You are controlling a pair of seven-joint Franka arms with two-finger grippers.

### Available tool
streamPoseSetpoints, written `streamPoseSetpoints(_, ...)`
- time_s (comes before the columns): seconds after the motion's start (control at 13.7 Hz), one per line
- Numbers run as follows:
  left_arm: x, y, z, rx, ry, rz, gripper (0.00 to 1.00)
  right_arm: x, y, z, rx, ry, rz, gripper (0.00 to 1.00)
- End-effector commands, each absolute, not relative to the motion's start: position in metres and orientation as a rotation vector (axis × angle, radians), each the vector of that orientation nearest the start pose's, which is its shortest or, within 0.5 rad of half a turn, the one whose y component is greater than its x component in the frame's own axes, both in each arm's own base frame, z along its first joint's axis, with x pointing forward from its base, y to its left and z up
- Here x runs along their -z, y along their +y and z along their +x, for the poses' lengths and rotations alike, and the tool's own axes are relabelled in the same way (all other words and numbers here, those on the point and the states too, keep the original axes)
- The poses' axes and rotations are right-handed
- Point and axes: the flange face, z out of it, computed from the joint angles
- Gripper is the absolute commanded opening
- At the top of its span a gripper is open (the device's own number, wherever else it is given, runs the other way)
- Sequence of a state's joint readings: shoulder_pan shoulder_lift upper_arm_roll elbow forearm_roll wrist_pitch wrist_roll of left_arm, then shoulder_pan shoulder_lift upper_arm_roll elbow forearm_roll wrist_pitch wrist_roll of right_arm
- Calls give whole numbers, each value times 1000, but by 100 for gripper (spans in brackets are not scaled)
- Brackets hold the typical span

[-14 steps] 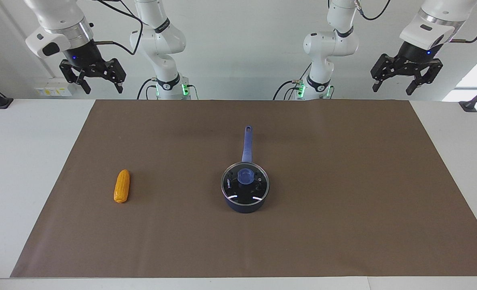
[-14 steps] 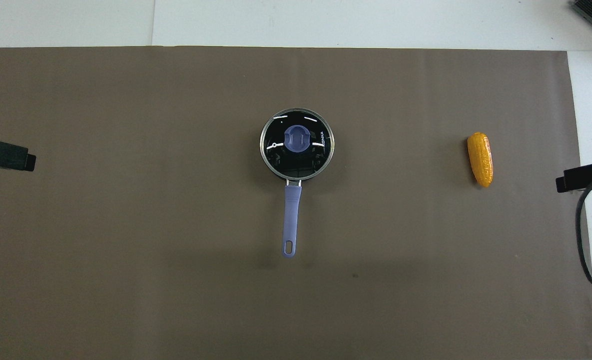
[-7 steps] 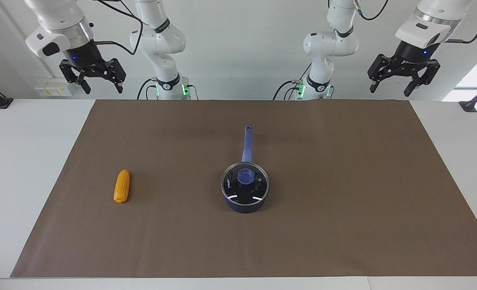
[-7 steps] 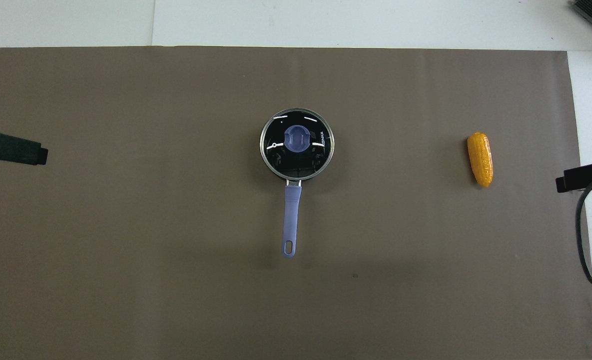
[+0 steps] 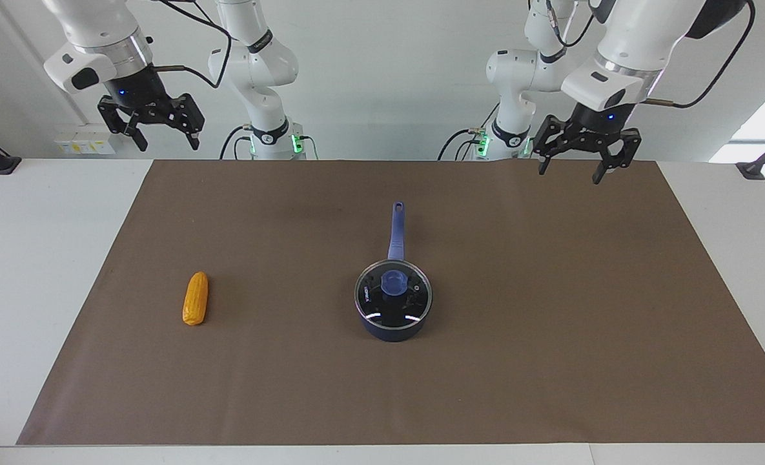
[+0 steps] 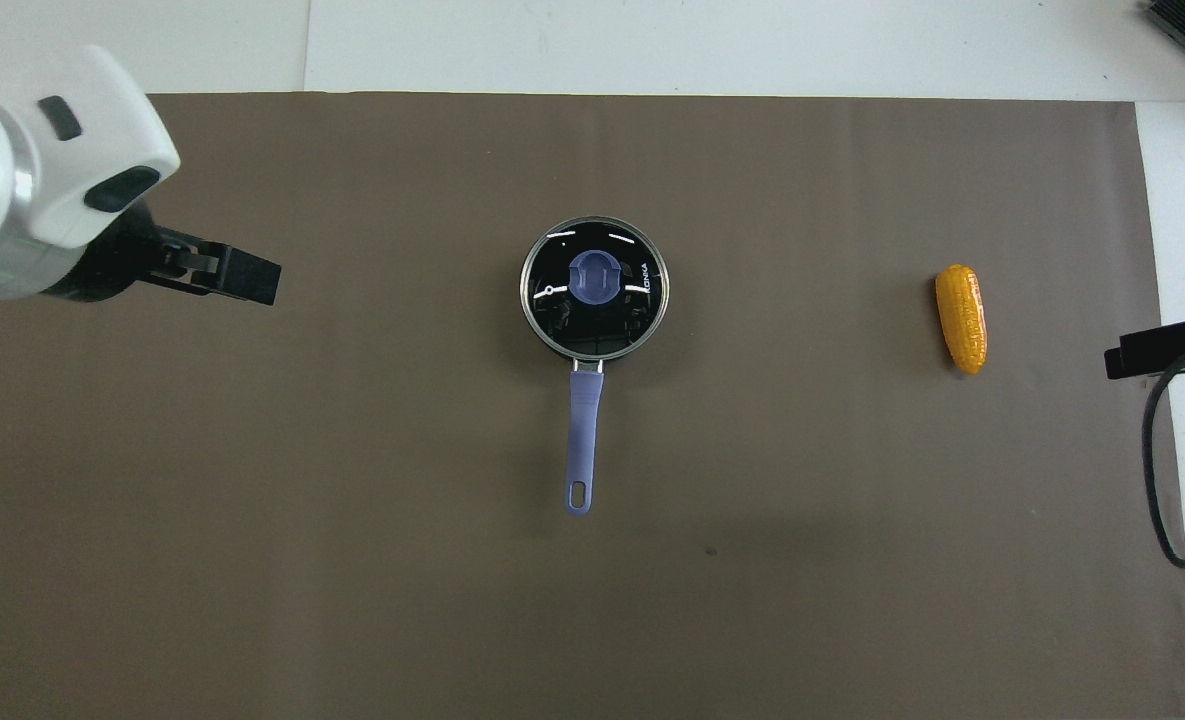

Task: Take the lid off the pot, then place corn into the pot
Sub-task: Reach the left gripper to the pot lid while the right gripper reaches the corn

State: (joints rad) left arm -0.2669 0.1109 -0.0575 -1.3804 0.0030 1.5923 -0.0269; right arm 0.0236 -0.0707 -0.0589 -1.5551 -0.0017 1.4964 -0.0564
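Note:
I expect the corn (image 6: 961, 319) to lie fully inside the pot when I lower it in, because the corn is shorter than the glass lid (image 6: 595, 288) is wide.
The dark navy pot (image 5: 392, 328) stands mid-mat, its blue handle (image 5: 396, 231) pointing toward the robots. The glass lid (image 5: 382, 309) sits on it, blue knob (image 5: 393, 282) up. In the overhead view the lid (image 6: 564, 318) covers the pot, whose handle (image 6: 582, 430) shows. The corn (image 5: 195, 298) lies on the mat toward the right arm's end, also in the overhead view (image 6: 961, 318). My left gripper (image 5: 569, 173) is open and empty, up over the mat's left part in the overhead view. My right gripper (image 5: 166, 143) is open and empty, up at its own end, waiting.
A brown mat (image 5: 550, 310) covers most of the white table (image 5: 40, 258). One left finger (image 6: 237, 278) and one right finger (image 6: 1152, 350) show in the overhead view. A black cable (image 6: 1157, 470) hangs by the right arm.
The left arm has swung in toward the middle of the table and come lower, its gripper still open. The right gripper, pot, lid and corn have hardly moved.

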Motion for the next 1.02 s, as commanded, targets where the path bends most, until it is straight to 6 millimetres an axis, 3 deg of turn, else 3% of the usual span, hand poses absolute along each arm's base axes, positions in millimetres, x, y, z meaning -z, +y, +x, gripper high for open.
streamPoseSetpoints(0.0,-634,-232,570,175,439,-3097,100,-617,-26,528,48,-49,-3140,100)
streamPoseSetpoints(0.15,-616,-264,577,178,418,-3101,100,-580,-27,553,199,-44,-3142,100)
streamPoseSetpoints(0.59,-540,-371,587,166,325,-3057,100,-454,-45,634,330,-1,-3154,100)
streamPoseSetpoints(0.73,-520,-390,592,194,270,-3067,100,-413,-50,650,348,8,-3158,100)
streamPoseSetpoints(0.95,-496,-415,593,205,241,-3080,100,-375,-57,662,367,29,-3159,100)
